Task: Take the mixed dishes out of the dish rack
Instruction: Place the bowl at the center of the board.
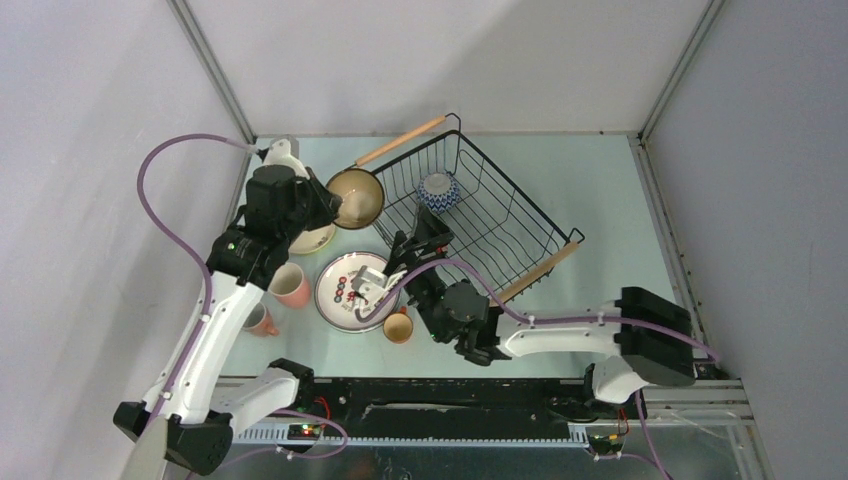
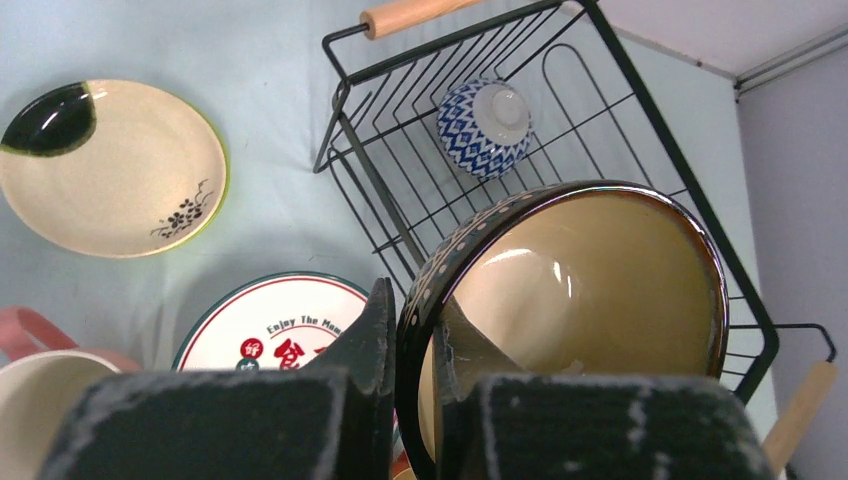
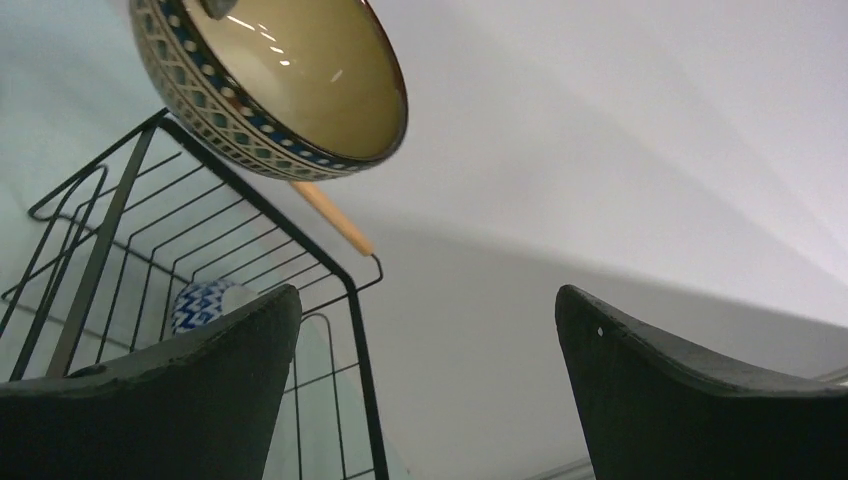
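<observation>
Plates and mugs (image 1: 352, 285) fill the tabletop near my left gripper, so next my right gripper grabs the patterned bowl's free rim (image 1: 382, 198) and puts the bowl down past the rack.
The black wire dish rack (image 1: 519, 184) with wooden handles stands skewed at the table's middle. One small blue-and-white bowl (image 1: 437, 191) lies in it. My left gripper (image 1: 327, 206) is shut on the rim of a patterned bowl (image 2: 580, 290) with a tan inside, held tilted in the air above the rack's left corner. In the right wrist view that bowl (image 3: 270, 80) hangs above the rack (image 3: 365, 380). My right gripper (image 1: 420, 234) is open and holds nothing, high beside the rack's near-left side. On the table lie the green-rimmed plate (image 1: 352, 290), the cream saucer (image 2: 110, 170), two pink mugs (image 1: 290, 285) and an orange cup (image 1: 398, 326).
The left arm's white camera mount is at the back left corner. Grey walls and metal posts close in the table on three sides. The second pink mug (image 1: 262, 320) lies near the left arm's forearm. The rack's near wooden handle (image 1: 538, 272) juts toward the right arm.
</observation>
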Available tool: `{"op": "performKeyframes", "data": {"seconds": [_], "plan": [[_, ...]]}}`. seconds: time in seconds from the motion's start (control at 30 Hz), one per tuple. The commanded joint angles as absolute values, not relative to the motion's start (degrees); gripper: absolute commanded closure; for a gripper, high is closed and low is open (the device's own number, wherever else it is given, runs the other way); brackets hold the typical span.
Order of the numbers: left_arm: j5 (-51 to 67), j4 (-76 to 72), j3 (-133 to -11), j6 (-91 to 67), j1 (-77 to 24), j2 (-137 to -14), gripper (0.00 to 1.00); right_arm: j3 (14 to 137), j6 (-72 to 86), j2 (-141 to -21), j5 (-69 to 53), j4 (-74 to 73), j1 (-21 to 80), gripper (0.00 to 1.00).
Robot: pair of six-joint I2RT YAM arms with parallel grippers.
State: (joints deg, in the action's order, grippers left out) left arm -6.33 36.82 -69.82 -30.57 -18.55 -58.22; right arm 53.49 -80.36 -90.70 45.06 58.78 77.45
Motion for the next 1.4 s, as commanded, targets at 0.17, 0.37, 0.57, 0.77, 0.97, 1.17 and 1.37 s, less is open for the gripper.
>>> {"op": "performKeyframes", "data": {"seconds": [0.17,0.37,0.57,0.77,0.97,1.17,1.37], "plan": [[-5.22,28.66,-65.10,-28.73,-18.73,-53.93,1.00,63.44,-42.57,-76.24,44.33,18.25,76.86,0.01],[-4.29,26.60,-61.99,-27.89,-20.52,-50.93,1.00,70.68,-23.60,-75.08,44.22,5.04,75.69,0.00],[-7.68,26.72,-61.02,-25.48,-25.51,-49.16,1.00,86.78,-3.47,-79.59,41.52,-18.57,72.83,0.00],[-12.15,27.17,-61.66,-24.23,-31.16,-48.91,1.00,100.88,9.29,-85.57,38.76,-32.52,70.22,0.08],[-13.80,27.45,-62.63,-23.99,-34.24,-49.22,1.00,107.67,16.01,-90.90,36.95,-42.27,68.11,0.23],[-13.48,27.36,-62.97,-24.17,-35.36,-49.27,1.00,109.98,21.38,-95.75,35.33,-47.55,66.50,0.33],[-12.22,27.01,-62.43,-24.64,-35.66,-48.98,1.00,111.55,24.69,-98.83,34.62,-48.98,65.60,0.52]]}}
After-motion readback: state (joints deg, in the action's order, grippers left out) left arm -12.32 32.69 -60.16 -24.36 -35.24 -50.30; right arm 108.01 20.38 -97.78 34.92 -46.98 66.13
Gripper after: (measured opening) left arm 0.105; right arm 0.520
